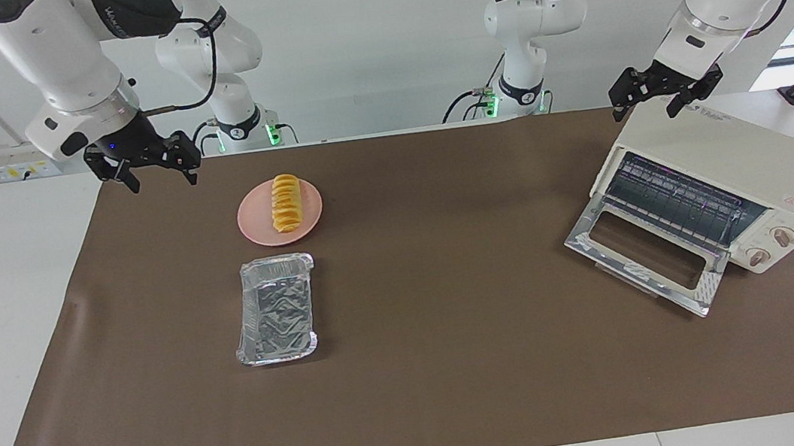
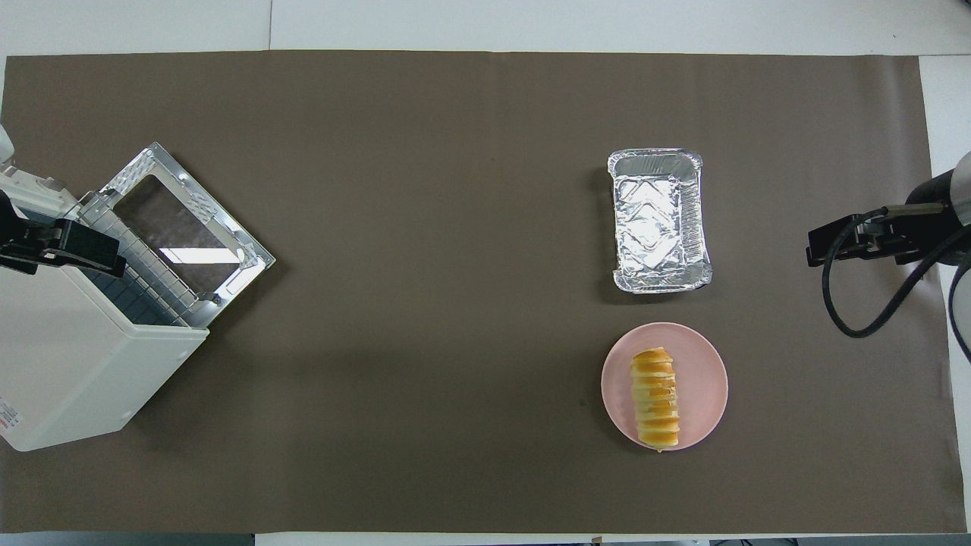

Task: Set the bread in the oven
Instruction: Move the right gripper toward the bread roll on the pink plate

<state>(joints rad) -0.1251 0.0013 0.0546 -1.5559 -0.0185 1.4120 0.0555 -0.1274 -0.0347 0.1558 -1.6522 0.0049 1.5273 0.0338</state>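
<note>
I expect the bread to settle fully inside the foil tray's hollow when I lower it there, because the bread is shorter and narrower than the hollow.
The bread, a ridged yellow-orange loaf, lies on a pink plate toward the right arm's end of the table; both also show in the overhead view, bread on plate. The cream-white oven stands at the left arm's end with its glass door dropped open and the wire rack showing; the overhead view shows it too. My right gripper hangs open and empty in the air beside the plate, over the mat's edge. My left gripper hangs open and empty over the oven's top.
A silver foil tray lies empty just farther from the robots than the plate, also in the overhead view. A brown mat covers the table. The oven's open door juts out over the mat.
</note>
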